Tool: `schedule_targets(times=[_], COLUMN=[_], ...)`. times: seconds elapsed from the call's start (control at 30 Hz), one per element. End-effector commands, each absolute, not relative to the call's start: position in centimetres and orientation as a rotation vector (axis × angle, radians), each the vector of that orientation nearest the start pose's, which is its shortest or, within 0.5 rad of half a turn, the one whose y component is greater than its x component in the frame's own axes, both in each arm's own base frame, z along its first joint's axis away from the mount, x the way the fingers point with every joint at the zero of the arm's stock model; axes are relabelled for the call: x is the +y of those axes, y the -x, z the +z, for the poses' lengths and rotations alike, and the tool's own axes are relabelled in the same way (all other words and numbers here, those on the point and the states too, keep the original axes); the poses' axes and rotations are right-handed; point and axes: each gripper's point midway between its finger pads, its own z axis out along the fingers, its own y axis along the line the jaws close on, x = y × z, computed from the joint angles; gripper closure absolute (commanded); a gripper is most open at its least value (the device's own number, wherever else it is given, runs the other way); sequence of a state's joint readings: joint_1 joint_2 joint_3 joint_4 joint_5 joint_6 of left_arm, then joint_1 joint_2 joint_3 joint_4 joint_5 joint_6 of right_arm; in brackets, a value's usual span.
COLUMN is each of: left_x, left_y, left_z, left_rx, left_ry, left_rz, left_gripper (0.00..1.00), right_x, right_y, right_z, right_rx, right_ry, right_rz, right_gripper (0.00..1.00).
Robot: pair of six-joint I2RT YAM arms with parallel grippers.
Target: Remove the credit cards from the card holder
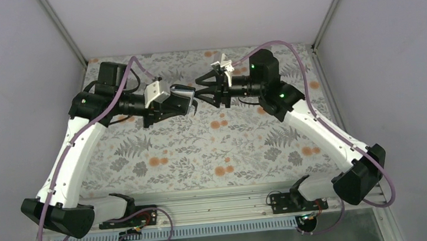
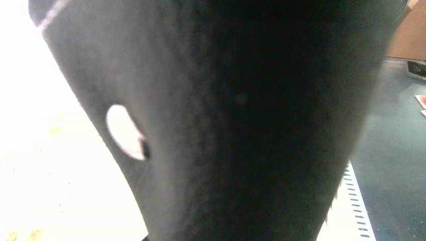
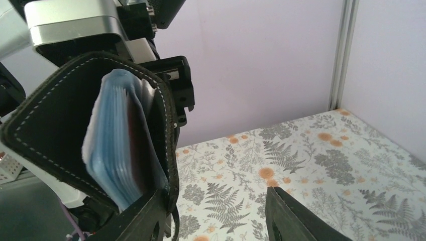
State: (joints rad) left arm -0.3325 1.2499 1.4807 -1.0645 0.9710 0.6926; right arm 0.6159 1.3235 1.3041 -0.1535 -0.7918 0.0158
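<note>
My left gripper is holding the card holder behind its light blue sleeves (image 3: 116, 138). My right gripper should pinch the cover's edge (image 3: 173, 183) so that my left gripper is free to reach inside.
My left gripper (image 1: 181, 103) is shut on the card holder (image 1: 184, 95) and holds it up above the back of the table. In the right wrist view the card holder (image 3: 60, 125) stands ajar: dark leather with white stitching and light blue sleeves (image 3: 108, 150) inside. A dark red card (image 3: 136, 135) sits among the sleeves. No other credit cards show. My right gripper (image 1: 199, 89) faces the holder from the right and is open (image 3: 216, 213). Its left finger (image 3: 143, 221) lies against the holder's lower edge. In the left wrist view the holder's dark side (image 2: 226, 125) hides the fingers.
A floral mat (image 1: 214, 150) covers the table. Pale walls stand close at the back and both sides, with a metal post (image 3: 341, 55) at the back corner. A perforated rail (image 1: 210, 229) runs along the near edge between the arm bases.
</note>
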Motion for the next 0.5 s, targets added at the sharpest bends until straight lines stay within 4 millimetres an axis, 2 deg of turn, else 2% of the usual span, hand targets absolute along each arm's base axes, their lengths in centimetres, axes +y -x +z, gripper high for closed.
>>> schedule_targets(times=[0.0,0.13,0.27,0.33,0.4,0.47], left_x=[-22.7,-22.8,-22.8,-22.8,-22.9,-22.9], left_y=[-20.2,-20.6,-20.4,-20.3,-20.4,-20.6], left_z=[36.9,36.9,37.1,37.0,37.0,36.9], left_rx=[1.504,1.517,1.505,1.504,1.507,1.515], left_ry=[-1.434,-1.421,-1.427,-1.428,-1.426,-1.421], left_rz=[-0.969,-0.965,-0.967,-0.978,-0.983,-0.983], left_gripper=[0.98,0.98,0.98,0.98,0.97,0.98], right_x=[33.4,34.1,34.2,34.3,34.6,35.0], right_y=[-24.7,-23.6,-21.3,-20.4,-19.9,-19.6], right_z=[39.7,39.9,39.9,40.0,40.3,40.5], right_rx=[1.432,1.394,1.313,1.28,1.256,1.242], right_ry=[1.119,1.173,1.27,1.304,1.319,1.329], right_rz=[1.16,1.195,1.247,1.277,1.308,1.344], right_gripper=[0.46,0.4,0.33,0.33,0.38,0.49])
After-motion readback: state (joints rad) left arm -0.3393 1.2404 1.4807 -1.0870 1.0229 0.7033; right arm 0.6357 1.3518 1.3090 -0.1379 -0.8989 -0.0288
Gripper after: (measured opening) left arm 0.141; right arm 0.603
